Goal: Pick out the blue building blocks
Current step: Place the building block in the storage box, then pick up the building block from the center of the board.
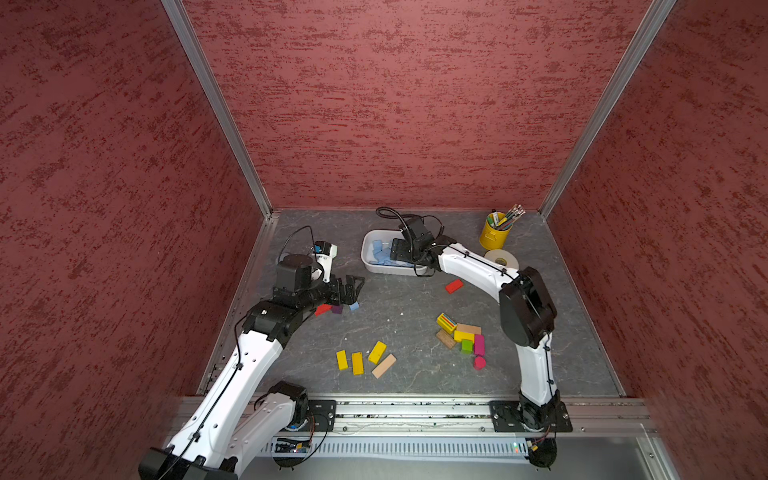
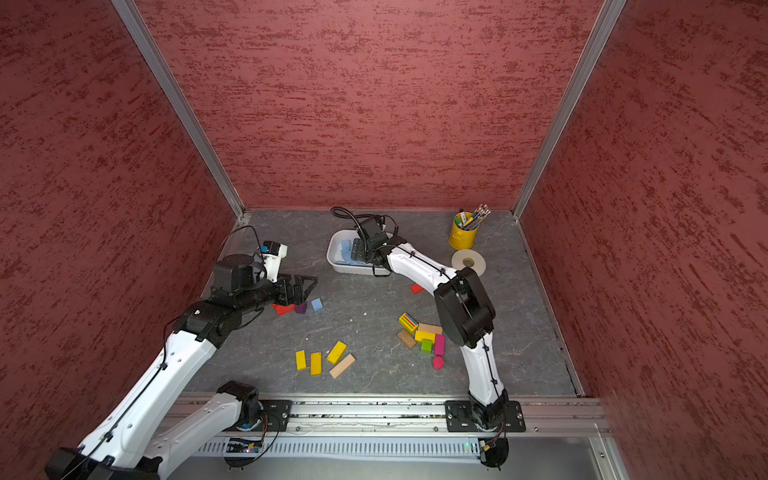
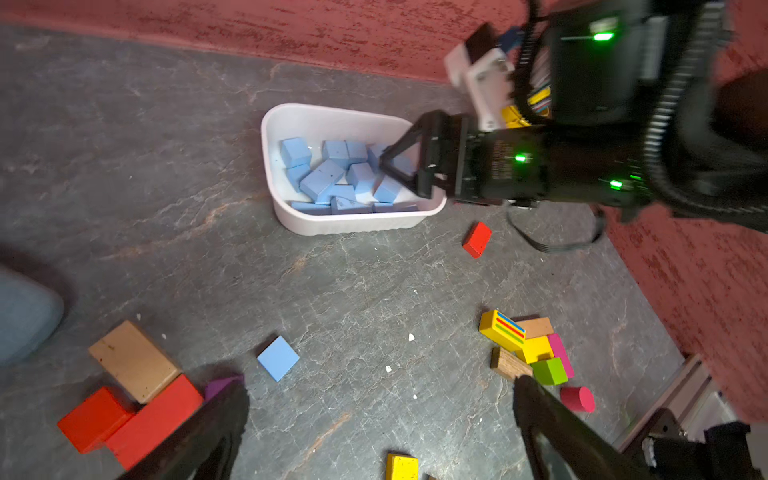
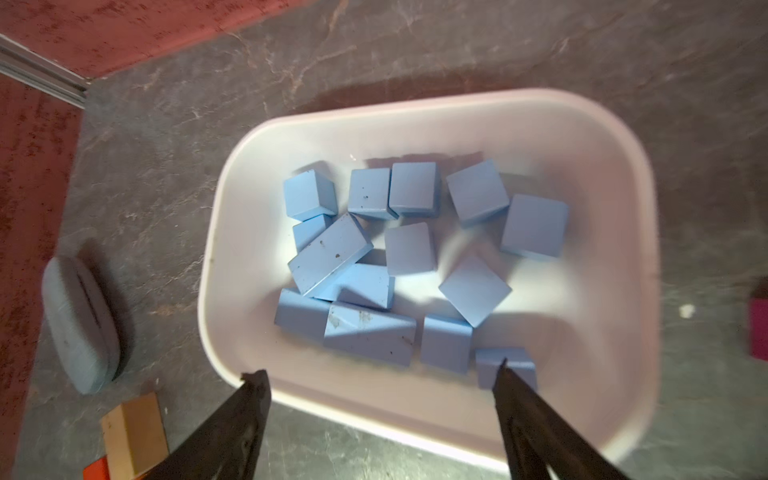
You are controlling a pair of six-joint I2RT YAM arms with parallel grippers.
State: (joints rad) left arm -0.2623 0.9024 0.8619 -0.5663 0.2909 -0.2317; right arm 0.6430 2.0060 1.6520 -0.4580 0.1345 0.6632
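Observation:
The white tray (image 1: 382, 254) is blocked by my right gripper, so that gripper should move back out of the way while my left gripper picks up the loose blue cube (image 1: 353, 307) beside the purple block.
Several blue building blocks (image 4: 370, 253) lie heaped in a white tray (image 4: 415, 112) at the back of the table, seen in both top views (image 1: 380, 251) (image 2: 345, 249) and the left wrist view (image 3: 328, 178). My right gripper (image 4: 379, 370) hangs over the tray's near rim, open, with nothing between its fingers. One loose blue cube (image 1: 354, 306) (image 2: 316, 304) (image 3: 278, 358) rests on the grey table. My left gripper (image 1: 356, 289) (image 3: 380, 384) hovers high above and beside that cube, open wide and empty.
Red blocks (image 3: 124, 419), a purple block (image 3: 220, 384) and a wooden block (image 3: 133, 361) sit beside the left gripper. Yellow bricks (image 1: 357, 361), a mixed coloured cluster (image 1: 461, 334), a lone red block (image 1: 454, 286), a yellow pencil cup (image 1: 494, 235) and a tape roll (image 1: 501, 259) stand around.

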